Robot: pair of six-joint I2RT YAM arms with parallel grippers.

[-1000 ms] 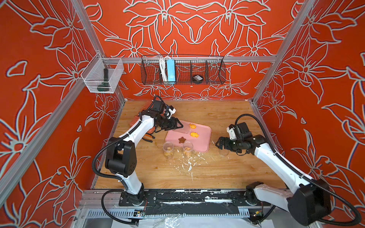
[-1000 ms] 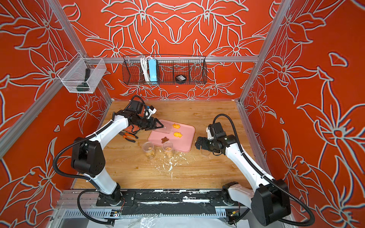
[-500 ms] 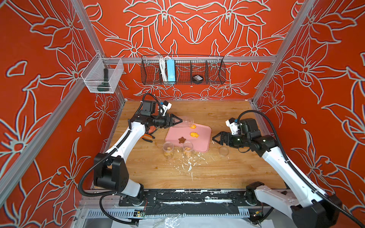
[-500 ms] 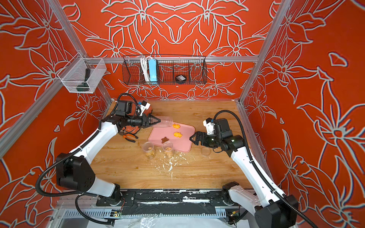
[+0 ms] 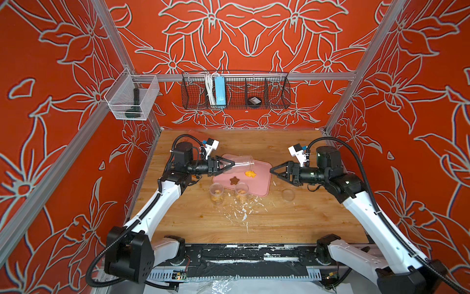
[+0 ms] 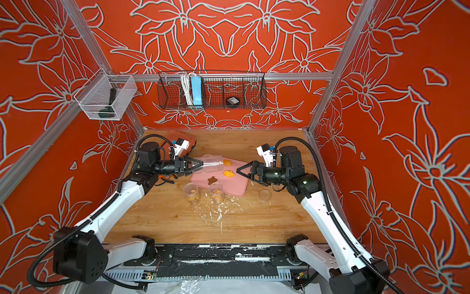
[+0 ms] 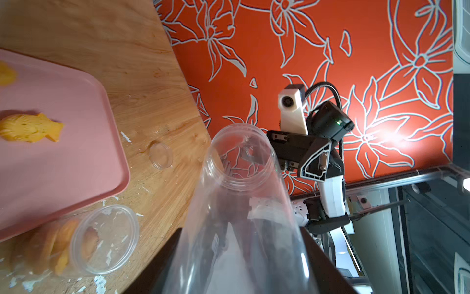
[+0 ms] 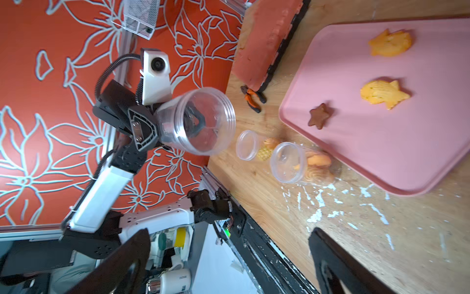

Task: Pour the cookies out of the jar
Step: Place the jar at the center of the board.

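I can see that cookies (image 8: 319, 165) sit deep in the small closed jar (image 5: 241, 192) against the tray, so I expect them to stay near its base when I lift and tilt it.
My left gripper (image 5: 231, 163) is shut on a clear jar (image 5: 242, 164), held on its side in the air over the far left corner of the pink tray (image 5: 262, 185). The jar (image 8: 198, 122) has no lid and looks empty inside; its mouth faces the right arm. On the tray lie cookies: an orange fish (image 5: 250, 173), a second orange fish (image 6: 227, 163) and a brown star (image 5: 234, 180). My right gripper (image 5: 271, 171) hangs open and empty just off the tray's right edge, pointing at the jar.
Two small closed jars (image 5: 216, 193) (image 5: 241, 192) with cookies inside stand at the tray's near edge. A clear lid (image 5: 288, 195) lies on the wood below the right gripper. White flecks (image 5: 244, 211) litter the table. A red box (image 6: 178, 138) and pliers (image 8: 253, 98) sit back left.
The left arm has lifted the jar higher over the tray. The right gripper has risen from the lid and swung toward the tray.
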